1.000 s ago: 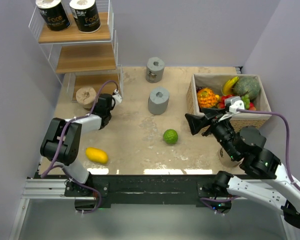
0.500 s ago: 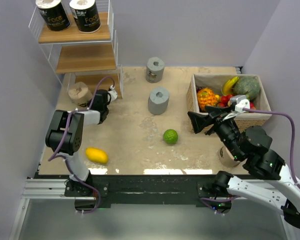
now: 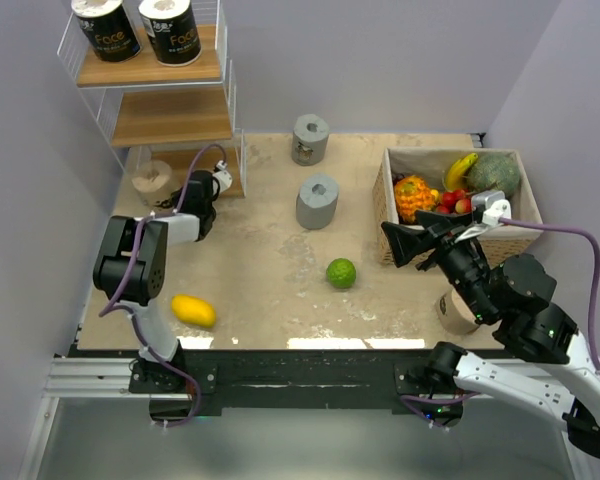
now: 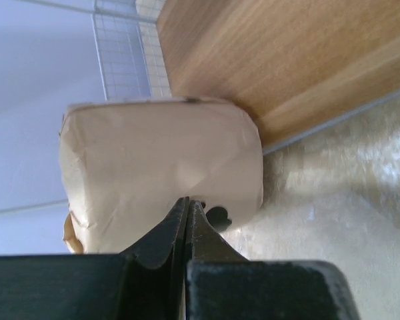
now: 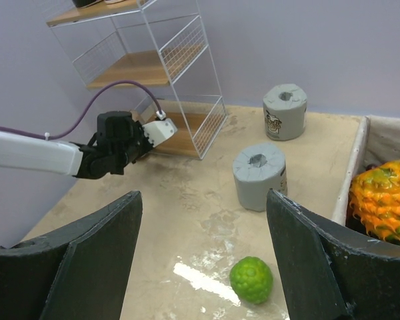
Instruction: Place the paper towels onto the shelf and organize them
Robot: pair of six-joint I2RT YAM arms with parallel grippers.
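Observation:
The tan roll juts out past the lowest board's front edge [image 4: 272, 145], so my shut left gripper should ease back, then push the roll's near end [image 4: 220, 217] deeper in.
A tan paper towel roll [image 3: 152, 180] [image 4: 160, 167] lies at the left end of the shelf's [image 3: 170, 120] lowest board [image 4: 287, 60], by the wall. I cannot tell whether it rests on the board or beside it. My left gripper [image 3: 170, 203] [image 4: 189, 201] is shut, with its tips pressed against the roll's side and nothing held. Two black rolls [image 3: 140, 28] stand on the top tier. Two grey rolls [image 3: 318, 200] [image 3: 310, 138] [image 5: 259, 175] [image 5: 285, 110] stand mid-table. Above the table near the basket, my right gripper [image 3: 405, 243] [image 5: 203, 200] is open and empty. Another tan roll [image 3: 458, 310] is partly hidden under the right arm.
A green fruit [image 3: 341, 273] [image 5: 251, 280] lies just in front of the right gripper. A yellow fruit [image 3: 193, 310] lies near the left arm's base. The wicker basket [image 3: 388, 195] of produce stands at the right. Walls close in the left and back.
The tan roll has slid left and back, towards the wall at the shelf's foot, with the shut left gripper following it. The right arm has drifted slightly right.

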